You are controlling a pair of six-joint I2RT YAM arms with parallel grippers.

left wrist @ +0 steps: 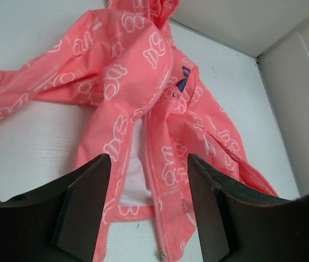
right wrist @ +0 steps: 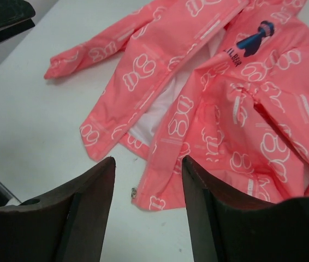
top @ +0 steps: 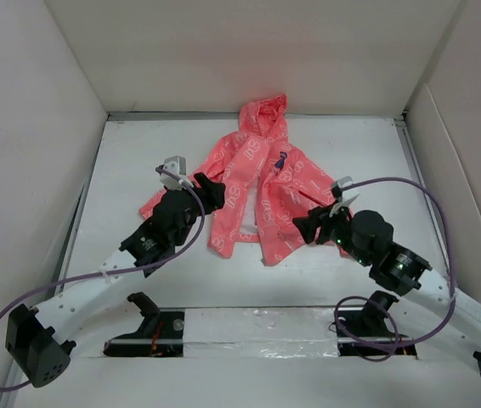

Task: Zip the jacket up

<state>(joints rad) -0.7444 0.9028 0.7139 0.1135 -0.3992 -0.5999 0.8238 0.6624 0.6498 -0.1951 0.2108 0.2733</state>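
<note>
The front panel's bottom corner (top: pixel 219 249) is lying flat, away from the zipper pull. Next, my left gripper lifts it so that my right gripper can take its toothed edge (right wrist: pixel 101 155).
The coral-pink hooded jacket (top: pixel 257 183) with white printed outlines of glasses lies flat on the table, hood toward the back, front partly open with pale lining (left wrist: pixel 132 174) showing. A small dark blue logo (right wrist: pixel 255 34) sits on its chest. The metal zipper pull (right wrist: pixel 134 192) lies at the bottom hem of one front panel; it also shows in the left wrist view (left wrist: pixel 159 255). My left gripper (top: pixel 211 192) is open and empty, hovering at the jacket's left side. My right gripper (top: pixel 307 223) is open and empty, hovering at the jacket's lower right hem.
White walls enclose the table (top: pixel 121 170) on three sides. The jacket's left sleeve (top: pixel 155 204) stretches out under my left arm. A taped strip (top: pixel 249 327) runs along the near edge between the arm bases.
</note>
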